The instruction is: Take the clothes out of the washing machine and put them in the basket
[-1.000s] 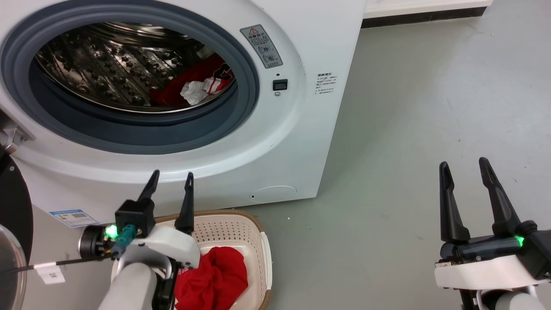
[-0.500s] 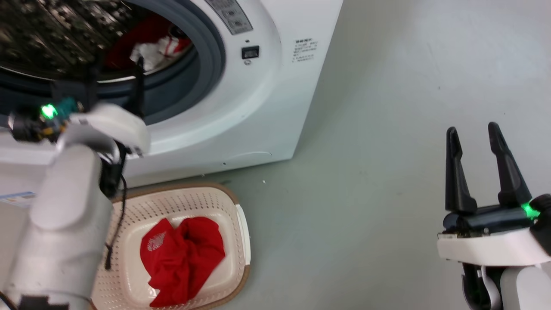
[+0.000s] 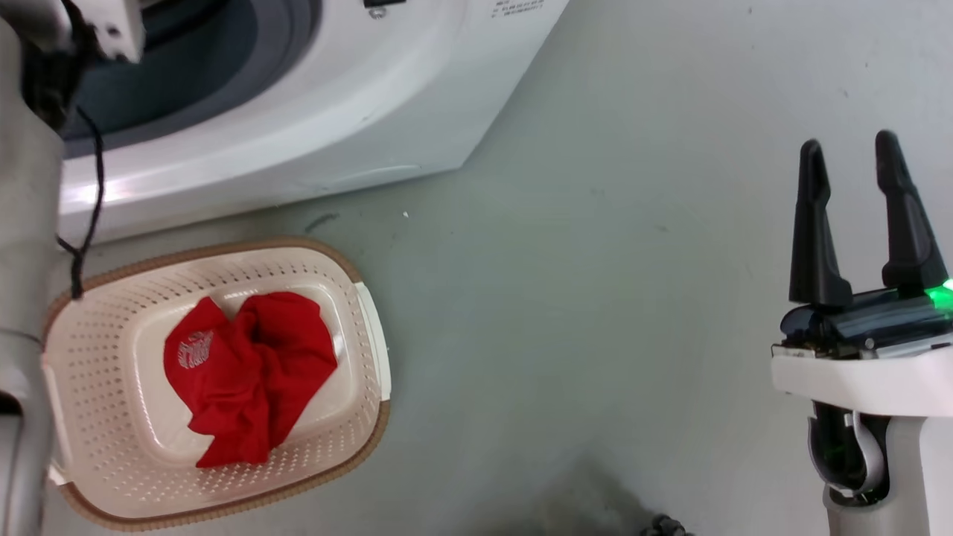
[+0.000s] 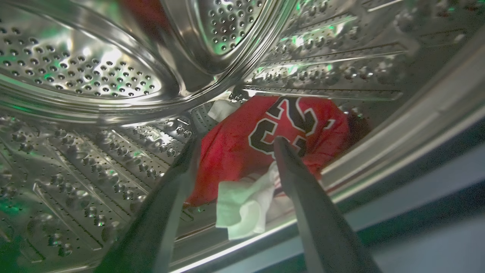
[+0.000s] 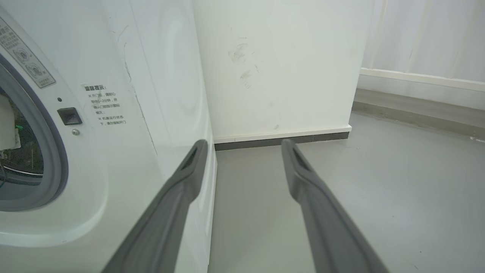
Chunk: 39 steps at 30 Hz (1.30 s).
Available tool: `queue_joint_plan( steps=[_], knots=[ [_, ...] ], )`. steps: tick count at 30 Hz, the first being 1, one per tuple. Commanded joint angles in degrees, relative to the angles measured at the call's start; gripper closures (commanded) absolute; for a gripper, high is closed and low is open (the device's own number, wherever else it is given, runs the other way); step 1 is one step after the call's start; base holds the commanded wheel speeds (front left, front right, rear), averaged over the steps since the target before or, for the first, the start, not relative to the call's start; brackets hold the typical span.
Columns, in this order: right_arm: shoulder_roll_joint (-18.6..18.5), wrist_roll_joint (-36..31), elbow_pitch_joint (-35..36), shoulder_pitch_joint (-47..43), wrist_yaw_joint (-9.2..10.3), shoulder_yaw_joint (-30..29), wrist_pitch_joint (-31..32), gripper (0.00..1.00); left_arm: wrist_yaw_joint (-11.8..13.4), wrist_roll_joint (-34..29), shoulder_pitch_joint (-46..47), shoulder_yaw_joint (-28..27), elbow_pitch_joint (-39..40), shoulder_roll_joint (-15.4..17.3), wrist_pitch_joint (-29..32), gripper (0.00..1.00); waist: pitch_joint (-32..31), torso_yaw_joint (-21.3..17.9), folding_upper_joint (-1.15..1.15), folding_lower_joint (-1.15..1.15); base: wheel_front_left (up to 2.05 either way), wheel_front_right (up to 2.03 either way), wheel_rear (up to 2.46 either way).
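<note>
I should expect the drum to be empty when I pull out the red jersey (image 4: 268,136), because perforated steel (image 4: 120,166) shows all around the jersey and its white trim.
In the left wrist view a red jersey (image 4: 242,151) with black-and-white lettering and white trim lies low in the steel drum (image 4: 87,76) of the washing machine (image 3: 313,126). My left gripper (image 4: 237,146) is open inside the drum, its tips just short of the jersey, nothing held. A plainer red garment (image 3: 246,372) lies crumpled in the cream basket (image 3: 97,357) on the floor before the machine. My right gripper (image 3: 849,160) hangs open over bare floor at the right, well away from the basket; in its own wrist view the right gripper (image 5: 244,146) points past the machine's corner.
My pale left forearm (image 3: 26,298) runs up the left edge with a black cable beside the basket. Grey floor (image 3: 595,298) spreads to the right of the machine. A white wall (image 5: 280,68) with a dark skirting stands behind the machine's corner.
The head camera has tilted down, so the porthole has slid partly out of the top. My left arm has gone into the drum. The right gripper stays open.
</note>
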<state>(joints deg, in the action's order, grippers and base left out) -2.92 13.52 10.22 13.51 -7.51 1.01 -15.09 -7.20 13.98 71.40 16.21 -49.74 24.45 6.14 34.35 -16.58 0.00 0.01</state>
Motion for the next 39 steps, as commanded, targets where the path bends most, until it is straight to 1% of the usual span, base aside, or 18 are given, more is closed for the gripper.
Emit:
queue_joint_plan(
  steps=[1,4,7,9,12,13,16,17,19,25,32,33,34,37,39],
  knots=[
    [0.07,0.60,0.50,1.53,0.04,-0.12,-0.12,0.00,-0.10,0.72,3.32,0.47,-1.14,0.59,2.52,0.00,4.01,-1.22,0.00,-0.01,0.00,0.00,0.00],
    [0.08,1.18,0.96,2.63,0.04,-0.29,-0.12,0.00,-0.22,1.79,7.81,1.98,-2.67,0.71,7.23,0.00,6.70,-1.52,0.00,-0.01,0.00,0.00,0.00],
    [0.07,1.67,1.69,3.85,0.04,0.12,-0.12,0.00,-0.20,4.32,12.06,1.87,-4.12,0.94,12.09,0.00,9.14,-2.01,0.00,-0.01,0.00,0.00,0.00],
    [0.07,2.12,1.95,4.16,0.04,0.03,-0.12,0.00,-0.21,4.92,14.62,2.43,-5.04,1.43,15.28,0.00,10.61,-2.41,0.00,-0.01,0.00,0.00,0.00],
    [0.06,2.79,2.39,4.56,0.04,-0.23,-0.12,0.00,-0.22,5.72,17.76,3.21,-6.68,1.59,20.38,0.00,12.20,-2.98,0.00,-0.01,0.00,0.00,0.00],
    [0.06,2.79,2.39,4.56,0.04,-0.23,-0.12,0.00,-0.22,5.72,17.76,3.21,-6.68,1.59,20.38,0.00,12.20,-2.98,0.00,-0.01,0.00,0.00,0.00],
    [0.06,3.22,2.51,4.66,0.04,0.33,-0.12,0.00,-0.23,6.00,20.77,3.69,-8.01,2.11,24.55,0.00,13.30,-3.78,0.00,-0.01,0.00,0.00,0.00],
    [0.06,3.46,2.54,4.69,0.04,0.75,-0.12,0.00,-0.23,6.15,22.40,4.02,-8.90,2.19,27.01,0.00,13.95,-4.34,0.00,-0.01,0.00,0.00,0.00],
    [0.07,3.47,2.57,4.75,0.04,0.88,-0.12,0.00,-0.15,6.29,23.14,4.09,-9.25,2.01,28.01,0.00,14.28,-4.56,0.00,-0.01,0.00,0.00,0.00],
    [0.07,4.11,2.84,4.76,0.04,1.04,-0.12,0.00,1.83,6.26,26.19,4.68,-11.87,1.28,33.77,0.00,15.56,-5.41,0.00,-0.01,0.00,0.00,0.00],
    [0.06,4.58,2.70,4.94,0.04,0.78,-0.12,0.00,3.90,6.20,26.02,5.38,-11.75,0.50,35.84,0.00,16.59,-5.40,0.00,-0.01,0.00,0.00,0.00],
    [0.06,4.57,2.68,5.05,0.04,0.75,-0.12,0.00,4.02,5.92,25.44,5.74,-11.83,0.50,36.36,0.34,16.65,-5.37,0.00,-0.01,0.00,0.00,0.00],
    [0.07,4.58,2.67,5.10,0.04,0.70,-0.12,0.00,4.16,5.88,24.61,5.98,-11.64,0.35,36.50,1.00,16.66,-5.31,0.00,-0.01,0.00,0.00,0.00],
    [0.07,4.39,2.58,5.01,0.04,0.37,-0.12,0.00,5.30,6.38,21.99,6.24,-10.11,-1.11,36.04,1.00,16.57,-4.96,0.00,-0.01,0.00,0.00,0.00],
    [0.06,4.21,2.49,5.05,0.04,0.17,-0.12,0.00,5.94,6.44,21.25,6.28,-8.29,-1.29,35.45,1.00,16.48,-4.69,0.00,-0.01,0.00,0.00,0.00]
  ],
)
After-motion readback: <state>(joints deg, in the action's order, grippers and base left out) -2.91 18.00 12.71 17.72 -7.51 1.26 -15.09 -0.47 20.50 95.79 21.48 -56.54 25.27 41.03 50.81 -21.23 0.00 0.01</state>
